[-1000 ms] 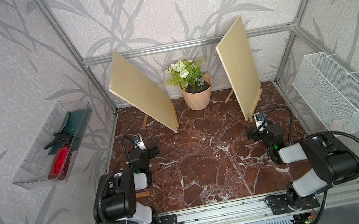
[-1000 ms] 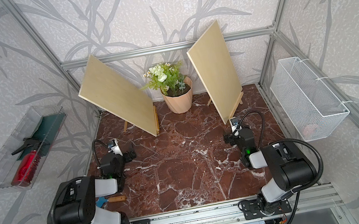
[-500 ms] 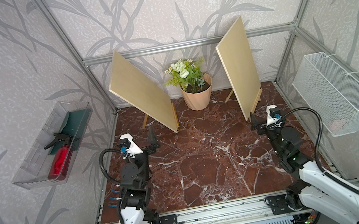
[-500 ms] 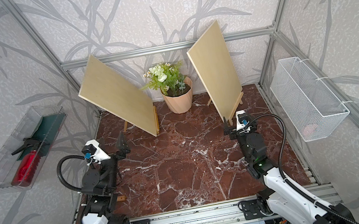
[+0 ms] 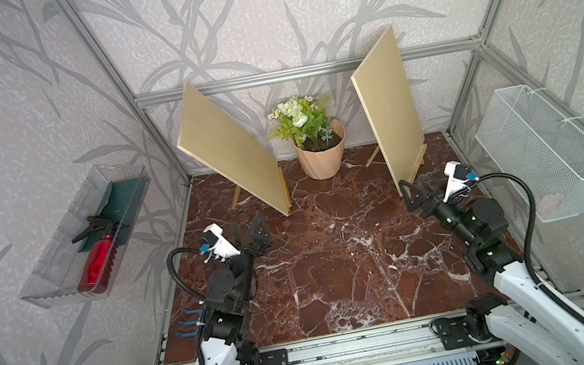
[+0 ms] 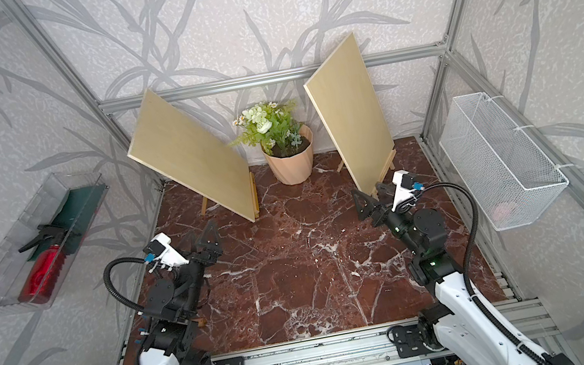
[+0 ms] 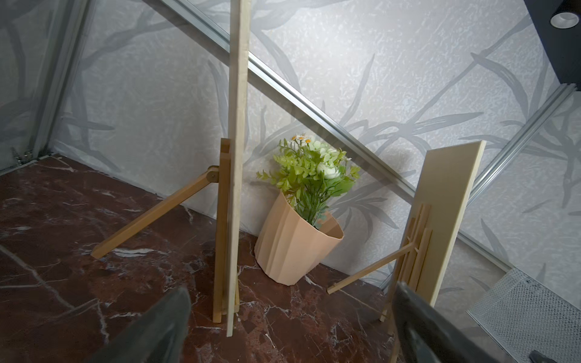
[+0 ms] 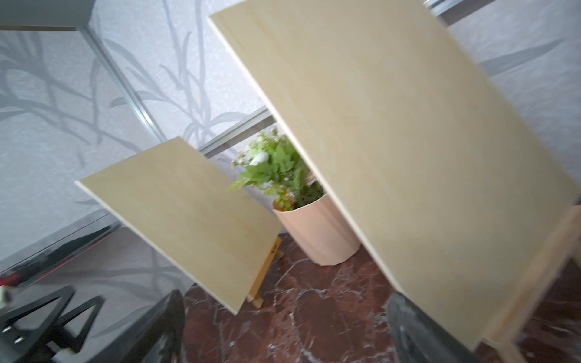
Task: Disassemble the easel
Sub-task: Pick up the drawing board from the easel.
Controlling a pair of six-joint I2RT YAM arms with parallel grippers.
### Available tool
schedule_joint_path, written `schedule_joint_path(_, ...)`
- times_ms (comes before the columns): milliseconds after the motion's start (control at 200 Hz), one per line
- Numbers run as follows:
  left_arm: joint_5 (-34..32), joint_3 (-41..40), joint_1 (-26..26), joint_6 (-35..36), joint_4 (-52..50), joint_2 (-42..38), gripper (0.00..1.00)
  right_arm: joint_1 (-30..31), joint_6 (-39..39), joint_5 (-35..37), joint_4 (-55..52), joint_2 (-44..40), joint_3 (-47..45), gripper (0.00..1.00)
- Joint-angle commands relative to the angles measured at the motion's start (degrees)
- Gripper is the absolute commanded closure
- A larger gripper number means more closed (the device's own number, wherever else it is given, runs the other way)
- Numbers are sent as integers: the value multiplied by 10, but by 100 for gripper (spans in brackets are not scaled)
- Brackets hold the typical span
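The taller board's long edge (image 5: 364, 107) is turned toward the flower pot, away from my right gripper. My right gripper should move back and my left gripper should reach that edge (image 5: 377, 137).
Two small wooden easels stand at the back of the marble floor, each bearing a pale board. The left easel (image 5: 237, 200) holds its board (image 5: 228, 154) slanted; the right easel (image 5: 419, 165) carries a board (image 5: 389, 109) of about the same size. My left gripper (image 5: 248, 233) hovers open just in front of the left board's lower corner, touching nothing; its wrist view shows that board (image 7: 237, 125) edge-on beyond the gripper (image 7: 289, 327). My right gripper (image 5: 419, 189) is open beside the right board's lower corner, and that board (image 8: 408, 141) takes up the right part of its wrist view.
A flower pot (image 5: 322, 154) stands between the easels against the back wall. A clear tray (image 5: 54, 270) with a red spray bottle (image 5: 99, 260) hangs on the left wall. A white wire basket (image 5: 544, 151) hangs on the right. Aluminium posts frame the corners.
Both arms have unfolded from their rest pose near the front rail and reached forward, the left toward the left easel, the right toward the right easel. Both grippers stayed open.
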Motion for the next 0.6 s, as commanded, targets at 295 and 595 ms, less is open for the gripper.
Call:
schedule_joint_path(295,-6,243,-188,38,-230,171,1,287,-109,214,-351,23,96,6)
schedule_joint_path(595,8,448,-280,55,-238,422,1,285,-96,351,-277,-41,-62,5)
